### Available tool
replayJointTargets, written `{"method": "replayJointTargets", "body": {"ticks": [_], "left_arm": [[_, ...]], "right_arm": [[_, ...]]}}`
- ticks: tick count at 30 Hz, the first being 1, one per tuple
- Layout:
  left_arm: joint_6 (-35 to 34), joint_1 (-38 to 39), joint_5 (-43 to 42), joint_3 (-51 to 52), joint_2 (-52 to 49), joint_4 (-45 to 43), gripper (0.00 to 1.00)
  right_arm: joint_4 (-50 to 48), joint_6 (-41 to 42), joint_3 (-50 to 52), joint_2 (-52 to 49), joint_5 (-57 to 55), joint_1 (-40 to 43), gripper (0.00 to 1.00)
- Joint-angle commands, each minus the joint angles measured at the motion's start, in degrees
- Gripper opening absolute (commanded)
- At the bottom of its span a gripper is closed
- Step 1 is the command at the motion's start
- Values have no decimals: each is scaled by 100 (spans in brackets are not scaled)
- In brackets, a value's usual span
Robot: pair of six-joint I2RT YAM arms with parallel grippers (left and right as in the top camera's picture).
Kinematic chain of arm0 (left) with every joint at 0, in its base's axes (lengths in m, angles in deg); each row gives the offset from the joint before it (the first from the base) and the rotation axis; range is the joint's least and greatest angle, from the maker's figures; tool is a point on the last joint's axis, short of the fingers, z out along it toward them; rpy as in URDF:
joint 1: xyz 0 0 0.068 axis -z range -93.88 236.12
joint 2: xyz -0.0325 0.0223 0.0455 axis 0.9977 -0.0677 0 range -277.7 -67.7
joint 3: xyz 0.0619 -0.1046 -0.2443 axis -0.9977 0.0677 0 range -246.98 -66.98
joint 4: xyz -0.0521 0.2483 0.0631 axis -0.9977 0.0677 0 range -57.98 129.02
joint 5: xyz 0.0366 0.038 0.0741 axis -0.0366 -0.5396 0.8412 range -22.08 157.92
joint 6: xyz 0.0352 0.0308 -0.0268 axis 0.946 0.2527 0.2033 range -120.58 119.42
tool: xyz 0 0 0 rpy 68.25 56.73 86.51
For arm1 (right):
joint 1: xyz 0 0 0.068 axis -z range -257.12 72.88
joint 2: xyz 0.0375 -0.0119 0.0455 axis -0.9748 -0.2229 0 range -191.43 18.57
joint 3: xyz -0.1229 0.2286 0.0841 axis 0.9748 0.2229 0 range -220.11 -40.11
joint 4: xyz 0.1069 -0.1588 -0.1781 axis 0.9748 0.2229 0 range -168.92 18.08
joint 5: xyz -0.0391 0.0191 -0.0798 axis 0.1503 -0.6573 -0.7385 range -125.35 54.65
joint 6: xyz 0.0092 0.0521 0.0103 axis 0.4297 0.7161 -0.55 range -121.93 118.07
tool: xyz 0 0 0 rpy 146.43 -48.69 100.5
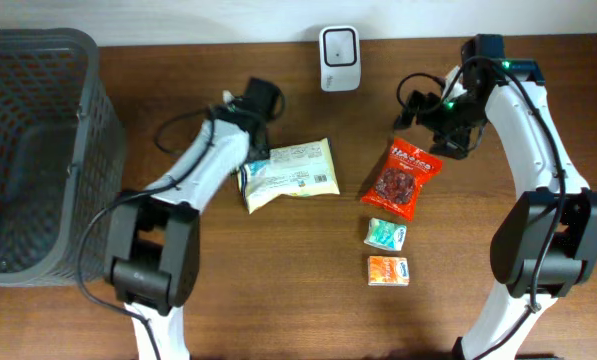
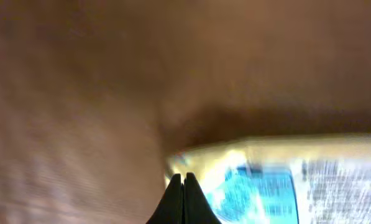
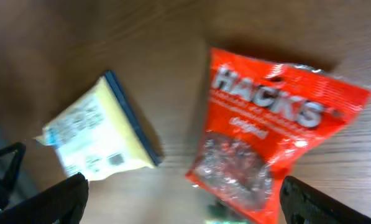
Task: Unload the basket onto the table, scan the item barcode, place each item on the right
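I need to take the packet's corner end [image 1: 251,183] with my left gripper and turn it over before scanning, because the packet's barcode [image 1: 321,179] faces up, away from the upward-facing scanner window.
A yellow-and-white household packet [image 1: 293,172] is on the wooden table, its left corner by my left gripper; in the left wrist view the packet [image 2: 278,180] fills the lower right, blurred. My left gripper [image 1: 252,148] [image 2: 183,179] is shut, its tips at the packet's left corner; no film shows between them. A red HACKS bag [image 1: 403,177] [image 3: 272,137] lies to the right. My right gripper [image 1: 448,132] [image 3: 185,202] hangs open above the red bag's upper end, holding nothing. The white barcode scanner [image 1: 338,58] stands at the table's back edge.
A grey mesh basket [image 1: 38,150] fills the left side. A small green sachet [image 1: 386,234] and an orange sachet [image 1: 388,271] lie in front of the red bag. Black cables loop beside both arms.
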Motion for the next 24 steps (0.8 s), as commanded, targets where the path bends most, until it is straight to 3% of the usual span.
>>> {"method": "replayJointTargets", "body": {"ticks": [1,2,4,7,9,10,12,15,20,24], "left_arm": [[188,-164,-962,-1067,26,920,6],[188,-166,-1283,-1231,26,1143,9],[190,-160,-2173,-1250,20,1311,1],[275,-138,-2920,-955,2,1445,0],[271,-138,-3088,-625,2,1377,0],[271,-138,-3082,-452,2,1281,0],[234,-157,-3082,-74,-7,920,0],[13,-166,-3084,407,-11,361,0],[13,-177,-2997,789,-20,-55,0],[15,-177,-2608,793,-20,98,0]], "right_arm": [[-184,186,-94,70,660,-116,99],[-326,138,-85,68,643,-289,98],[-538,125,-85,68,640,-608,99],[-931,144,-83,59,544,-960,99],[-973,149,42,31,-323,-1300,97],[-1045,151,173,0,-649,-1469,90],[-1156,149,295,-136,-599,-1718,50],[-1279,417,299,-382,-459,-1976,7],[-1602,557,306,-863,-131,-2369,4],[-1834,739,315,-1342,-153,-2529,4]]}}
